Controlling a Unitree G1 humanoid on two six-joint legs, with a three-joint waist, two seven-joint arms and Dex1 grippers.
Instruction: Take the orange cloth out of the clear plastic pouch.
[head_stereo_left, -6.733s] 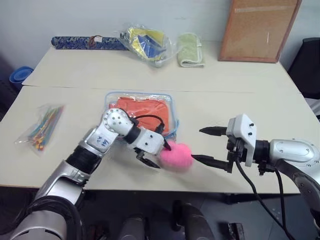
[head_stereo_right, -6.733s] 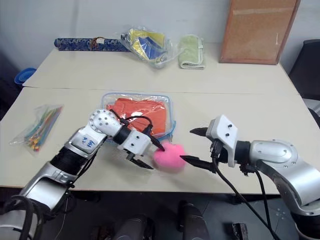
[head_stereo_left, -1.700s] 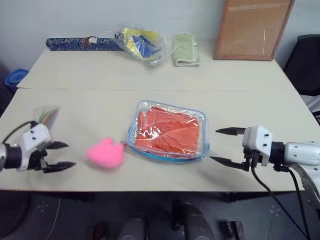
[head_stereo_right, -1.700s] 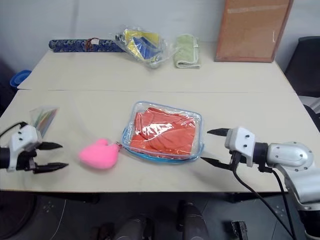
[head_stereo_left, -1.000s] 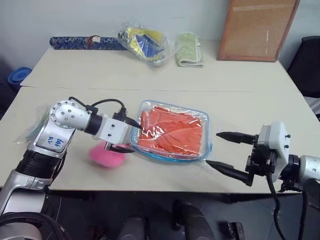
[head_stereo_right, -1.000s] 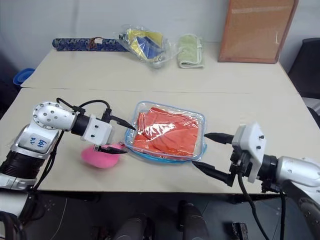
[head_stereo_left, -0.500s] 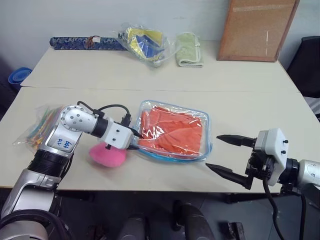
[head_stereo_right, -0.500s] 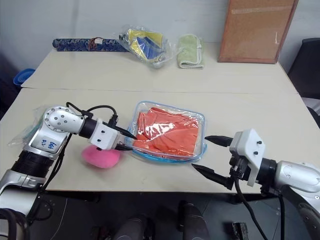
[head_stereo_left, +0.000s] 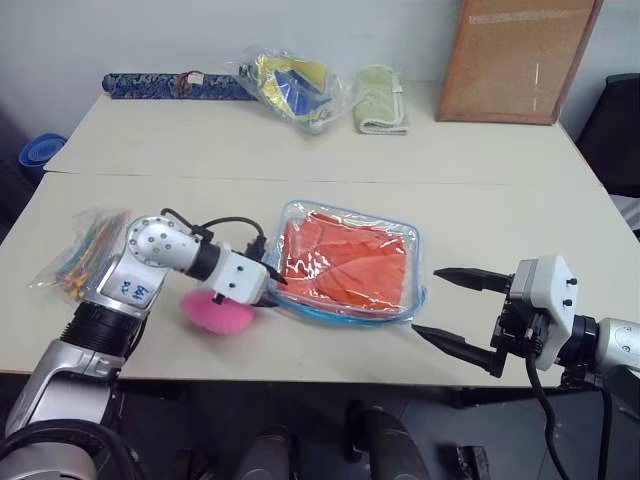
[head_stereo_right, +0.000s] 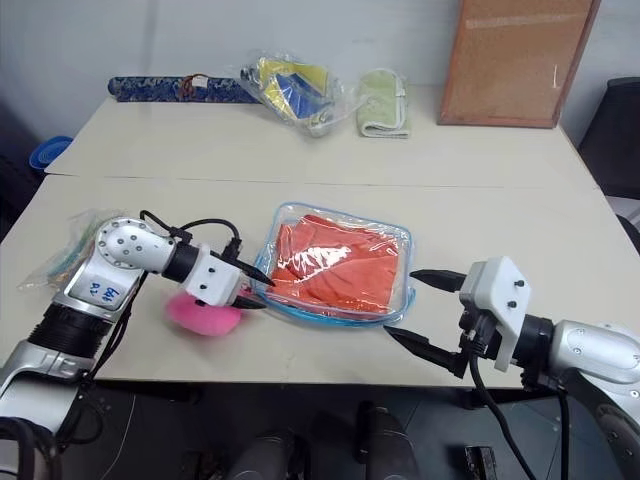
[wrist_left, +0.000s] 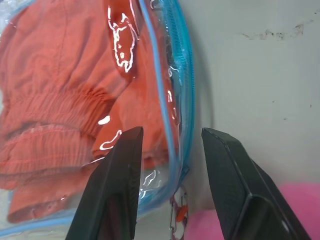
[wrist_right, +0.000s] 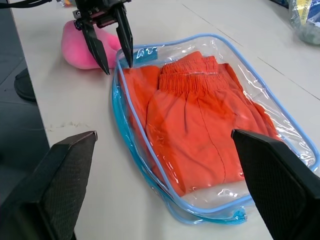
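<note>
The zipper trim (head_stereo_left: 345, 320) is low along the front of the pouch. My left gripper should keep the trim up while my right gripper pulls out the orange cloth (head_stereo_left: 368, 278).
The clear plastic pouch (head_stereo_left: 345, 315) with blue zipper trim lies flat at the table's middle front. The orange cloth (head_stereo_left: 345, 260) is folded inside it. A pink fluffy heart charm (head_stereo_left: 218, 312) sits at the pouch's left end, partly under my left arm. My left gripper (head_stereo_left: 272, 288) is at the pouch's left edge. Its jaws are narrow but apart, and the zipper trim (wrist_left: 172, 100) runs between the fingertips. My right gripper (head_stereo_left: 426, 302) hovers open just right of the pouch, apart from it.
A small bag of coloured sticks (head_stereo_left: 85, 255) lies at the left. Along the back of the table are a crinkly bag (head_stereo_left: 290, 88), a pale green towel (head_stereo_left: 380, 100), a blue patterned roll (head_stereo_left: 175, 85) and a leaning cork board (head_stereo_left: 515, 60).
My left arm moved right to the pouch's left edge, and its jaws narrowed over the zipper trim. The pouch and the cloth stayed in place, and my right gripper rose a little.
</note>
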